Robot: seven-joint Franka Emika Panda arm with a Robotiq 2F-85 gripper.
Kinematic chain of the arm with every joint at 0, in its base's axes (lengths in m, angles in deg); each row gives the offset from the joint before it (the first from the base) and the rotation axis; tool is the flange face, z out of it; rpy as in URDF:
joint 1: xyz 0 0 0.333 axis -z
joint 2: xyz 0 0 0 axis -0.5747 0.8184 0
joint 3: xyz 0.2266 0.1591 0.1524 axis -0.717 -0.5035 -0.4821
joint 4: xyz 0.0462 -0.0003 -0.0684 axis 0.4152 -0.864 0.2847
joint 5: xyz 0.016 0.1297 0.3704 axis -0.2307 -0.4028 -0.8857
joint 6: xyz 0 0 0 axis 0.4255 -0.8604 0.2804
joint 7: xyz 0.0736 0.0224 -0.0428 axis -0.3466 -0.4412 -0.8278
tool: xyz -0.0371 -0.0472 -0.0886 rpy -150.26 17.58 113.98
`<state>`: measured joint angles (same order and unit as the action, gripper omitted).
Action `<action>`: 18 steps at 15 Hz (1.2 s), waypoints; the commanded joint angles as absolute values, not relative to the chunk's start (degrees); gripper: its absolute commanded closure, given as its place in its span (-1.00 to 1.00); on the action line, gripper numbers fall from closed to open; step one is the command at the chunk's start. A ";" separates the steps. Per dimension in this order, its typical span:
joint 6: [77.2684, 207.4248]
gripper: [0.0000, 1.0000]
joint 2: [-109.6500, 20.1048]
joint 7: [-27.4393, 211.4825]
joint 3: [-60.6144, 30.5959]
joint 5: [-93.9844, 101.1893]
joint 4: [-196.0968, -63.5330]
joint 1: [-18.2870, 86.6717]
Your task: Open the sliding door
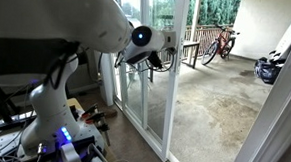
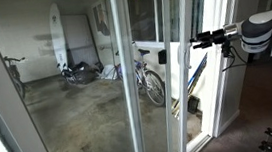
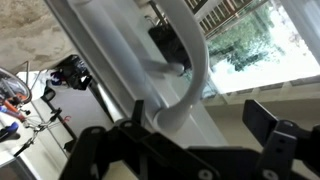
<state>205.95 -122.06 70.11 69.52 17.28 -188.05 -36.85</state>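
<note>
The loop handle's foot (image 3: 172,119) sits crooked between my gripper's fingers, so next I turn my gripper and get a finger inside the loop (image 3: 168,52) before I slide the door.
The sliding door (image 1: 157,92) is a tall glass panel in a white frame, also seen edge-on in an exterior view (image 2: 183,97). Its white loop handle (image 3: 190,55) fills the wrist view, curving down to its foot on the upright. My gripper (image 3: 196,106) is open, and the foot of the handle lies between the two black fingers, nearer the left finger (image 3: 137,108). I cannot tell whether a finger touches it. In both exterior views the gripper (image 1: 170,52) (image 2: 197,40) reaches level against the door's upright at handle height.
Beyond the glass is a concrete patio with bicycles (image 2: 152,82) (image 1: 223,42), a surfboard (image 2: 57,33) against the wall and a dark bag (image 1: 269,67). My base with cables (image 1: 68,132) stands just inside. A further white frame (image 1: 285,98) stands close by.
</note>
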 commanded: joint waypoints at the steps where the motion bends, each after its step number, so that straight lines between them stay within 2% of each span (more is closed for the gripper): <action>1: 205.75 -1.00 -114.77 75.68 60.60 12.27 -191.39 -24.54; 9: 206.03 -1.00 -102.10 86.59 38.86 1.25 -198.78 3.00; 13: 206.54 -1.00 -90.81 91.74 31.73 -3.85 -197.35 2.91; 15: 207.45 -1.00 -86.10 91.49 31.17 -5.87 -197.37 -2.19; 18: 206.43 -1.00 -79.76 93.81 23.75 -7.43 -196.07 -2.14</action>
<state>205.50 -87.28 90.92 30.23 -4.32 -197.35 -2.39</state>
